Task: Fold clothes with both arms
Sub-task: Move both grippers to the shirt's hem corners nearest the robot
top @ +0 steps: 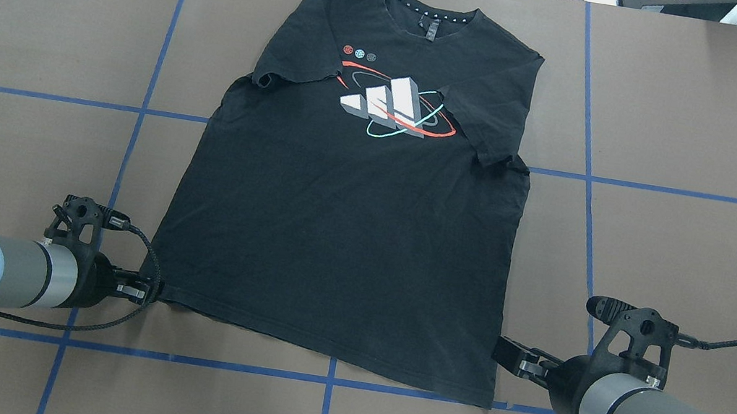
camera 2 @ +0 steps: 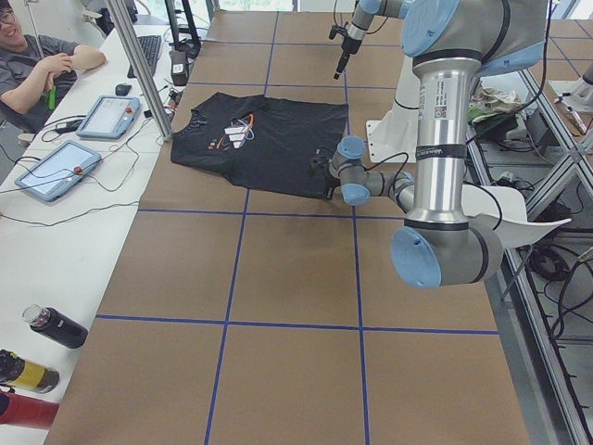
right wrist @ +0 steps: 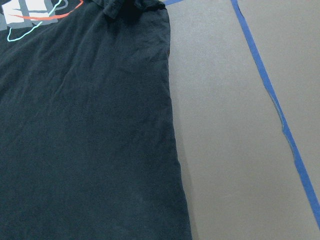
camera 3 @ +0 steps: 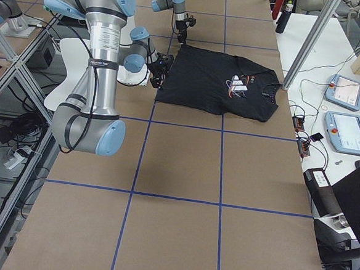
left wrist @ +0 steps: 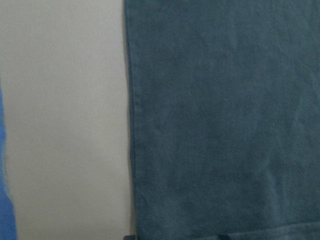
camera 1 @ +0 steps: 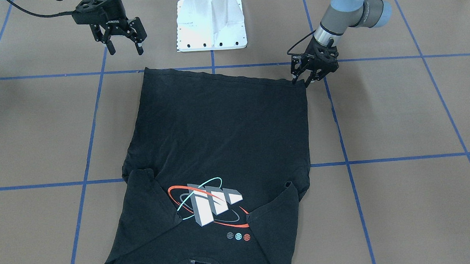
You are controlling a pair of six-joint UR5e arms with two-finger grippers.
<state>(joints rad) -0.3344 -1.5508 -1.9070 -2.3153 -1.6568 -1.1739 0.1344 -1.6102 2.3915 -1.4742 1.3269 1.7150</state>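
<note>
I expect the hem to fold over the chest graphic, with the collar still showing, when I carry the hem across, because the black T-shirt's body lies smooth.
The black T-shirt lies flat on the brown table, collar at the far edge, hem toward me, both sleeves folded in over the chest graphic. My left gripper is low at the hem's left corner, open, one finger on each side of the corner. Its wrist view shows the shirt's side edge very close. My right gripper is open and empty, raised above the table just outside the hem's right corner. Its wrist view shows the shirt's right side edge from above.
The white pedestal base stands just behind the hem. Blue tape lines grid the table. In the left side view an operator sits beside tablets and bottles on a white bench along the left edge.
</note>
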